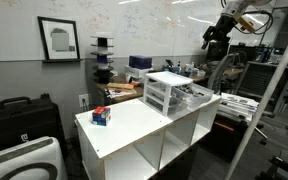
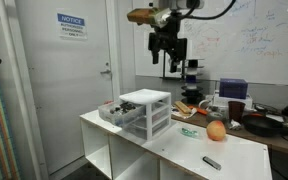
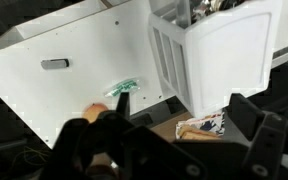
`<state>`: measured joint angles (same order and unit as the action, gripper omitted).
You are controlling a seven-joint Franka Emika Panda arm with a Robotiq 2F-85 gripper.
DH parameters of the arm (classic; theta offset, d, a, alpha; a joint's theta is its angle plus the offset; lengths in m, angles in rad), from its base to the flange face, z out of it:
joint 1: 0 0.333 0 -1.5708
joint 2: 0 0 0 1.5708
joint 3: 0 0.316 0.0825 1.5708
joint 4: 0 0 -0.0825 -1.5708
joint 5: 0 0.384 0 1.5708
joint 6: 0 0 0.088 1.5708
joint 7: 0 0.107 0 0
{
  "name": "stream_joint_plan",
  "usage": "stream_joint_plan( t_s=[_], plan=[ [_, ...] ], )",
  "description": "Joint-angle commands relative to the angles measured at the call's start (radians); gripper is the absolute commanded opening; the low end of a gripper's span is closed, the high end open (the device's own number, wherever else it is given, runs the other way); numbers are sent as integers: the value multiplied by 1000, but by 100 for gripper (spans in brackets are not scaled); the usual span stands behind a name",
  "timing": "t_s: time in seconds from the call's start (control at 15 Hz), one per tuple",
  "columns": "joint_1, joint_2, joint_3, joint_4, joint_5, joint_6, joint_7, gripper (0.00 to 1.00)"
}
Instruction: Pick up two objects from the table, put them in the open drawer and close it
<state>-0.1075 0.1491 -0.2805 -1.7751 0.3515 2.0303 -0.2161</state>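
The green packet [image 2: 189, 132] is clear of the peach and drawer unit, so I should keep bringing my open gripper down toward the packet [image 3: 123, 87] until my fingers straddle it.
The white table [image 2: 174, 150] carries a white-framed three-tier drawer unit [image 2: 146, 112] near the middle. Its clear drawer [image 2: 112, 112] is pulled out and holds small items. A peach [image 2: 216, 129], a green packet [image 2: 189, 131] and a grey USB stick [image 2: 212, 162] lie on the tabletop. My gripper [image 2: 169, 55] hangs high above the table, open and empty. In the wrist view the gripper [image 3: 179, 115] is open over the table edge. That view also shows the packet [image 3: 124, 88], the grey USB stick, the peach [image 3: 92, 112] partly hidden, and the drawer unit [image 3: 219, 50].
Cluttered dark benches [image 2: 264, 120] stand behind the table by a whiteboard. In an exterior view a black case [image 1: 19, 115] and a white appliance [image 1: 29, 160] sit on the floor beside the table [image 1: 134, 125]. A metal frame [image 1: 274, 80] stands close by.
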Motion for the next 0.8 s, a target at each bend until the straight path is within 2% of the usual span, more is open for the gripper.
stream_joint_plan(
  t_s=[0.0,0.33,0.73],
  plan=[
    [-80,218,51,247,72,-21,169,100],
    [-140,460,100,492,65,5,404,100],
    [-165,720,140,751,30,-21,575,100]
  ],
)
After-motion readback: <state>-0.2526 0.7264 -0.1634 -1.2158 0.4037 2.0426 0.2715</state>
